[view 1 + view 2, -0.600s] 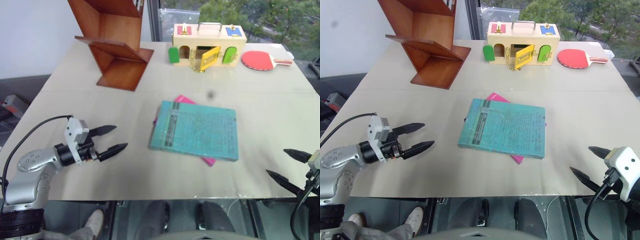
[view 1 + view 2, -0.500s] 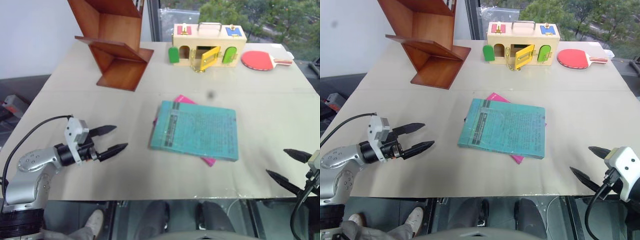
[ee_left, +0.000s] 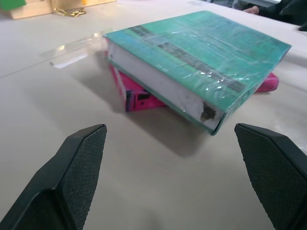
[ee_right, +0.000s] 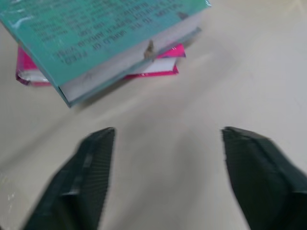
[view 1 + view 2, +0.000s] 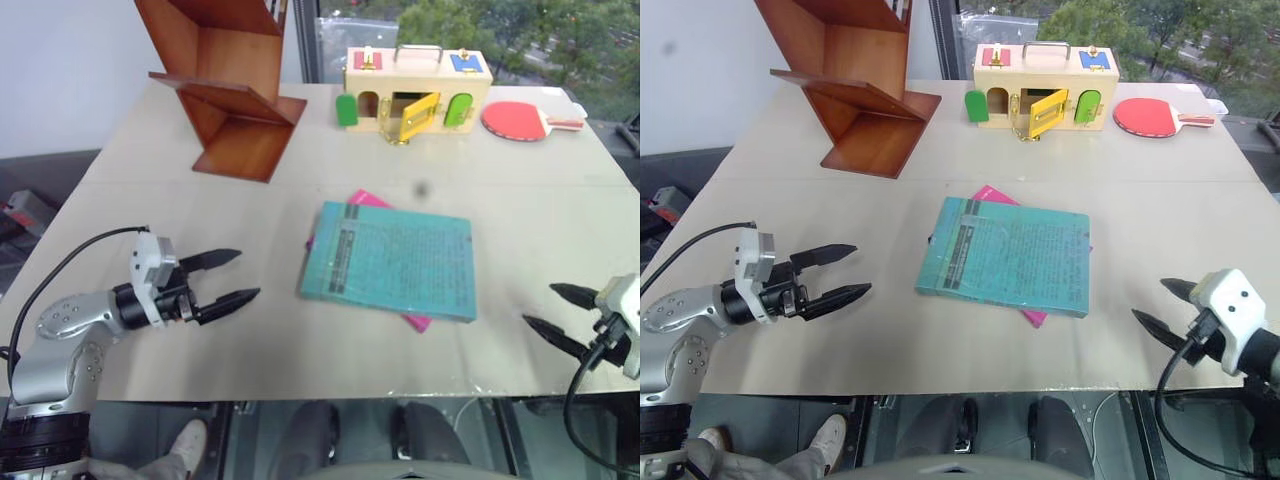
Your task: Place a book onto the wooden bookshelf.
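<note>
I expect the teal-blue book [image 5: 392, 260] to come away alone when I lift it and to leave the magenta-pink book lying there, because the teal-blue corner [image 3: 211, 120] sticks out over a gap.
The teal-blue book [image 5: 390, 260] lies flat at the table's middle, on top of a smaller magenta-pink book [image 5: 420, 322]. The reddish-brown wooden bookshelf [image 5: 225, 90] stands at the far left of the table. My left gripper [image 5: 238, 279] hovers open near the front left, its tips pointing at the book's left edge from a hand's width away. Over the front right edge, my right gripper [image 5: 548, 310] is open and points toward the book's right side, with nothing between its fingers. In the left wrist view the book [image 3: 201, 57] shows its white page edge.
A pale wooden box with coloured doors [image 5: 415, 88] stands at the back centre, one yellow door open. A red table-tennis paddle [image 5: 520, 120] lies at the back right. The table's front edge [image 5: 330, 395] runs just below both grippers.
My right gripper has moved a little leftward and up, toward the book. The left gripper has edged slightly right.
</note>
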